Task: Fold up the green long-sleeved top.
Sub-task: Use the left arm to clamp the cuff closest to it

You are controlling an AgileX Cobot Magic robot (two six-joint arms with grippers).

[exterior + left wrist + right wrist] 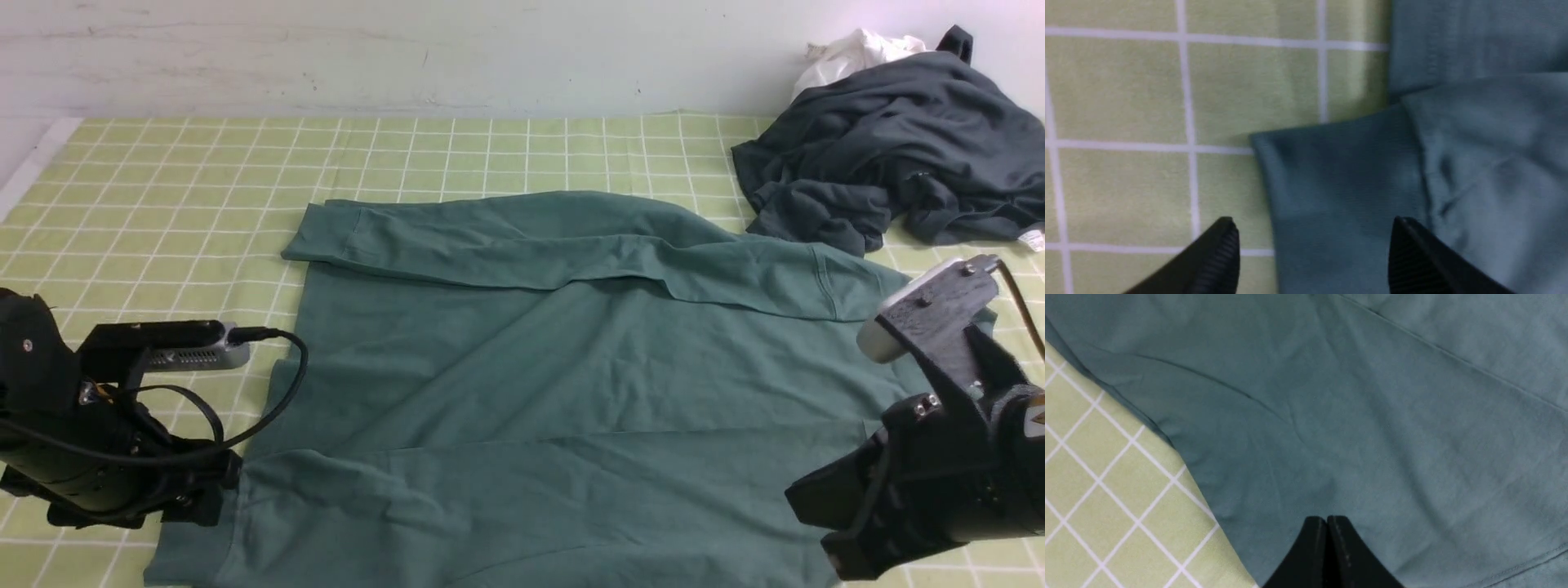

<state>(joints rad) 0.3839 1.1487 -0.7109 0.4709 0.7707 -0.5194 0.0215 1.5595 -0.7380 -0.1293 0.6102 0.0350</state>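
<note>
My gripper is going to carry the sleeve's cuff. The near sleeve's loose edge (627, 434) crosses over the top's body, so the sleeve will swing diagonally and leave the body flat.
The green long-sleeved top (555, 384) lies spread flat on the checked cloth, with one sleeve folded across its far part and the other across its near part. My left gripper (204, 498) is open at the near sleeve's plain hemmed cuff (1339, 179). In the left wrist view the left gripper (1312, 226) has its jaws standing wide on either side of the cuff, holding nothing. My right gripper (829, 531) hovers at the top's near right edge. In the right wrist view the right gripper (1327, 519) has its jaws pressed together over the green fabric (1372, 416), with nothing between them.
A dark charcoal-grey garment (890, 163) is heaped at the far right, with a small white cloth (849, 53) behind it against the wall. The yellow-green checked tablecloth (163, 180) covers the table, with a white edge at the far left.
</note>
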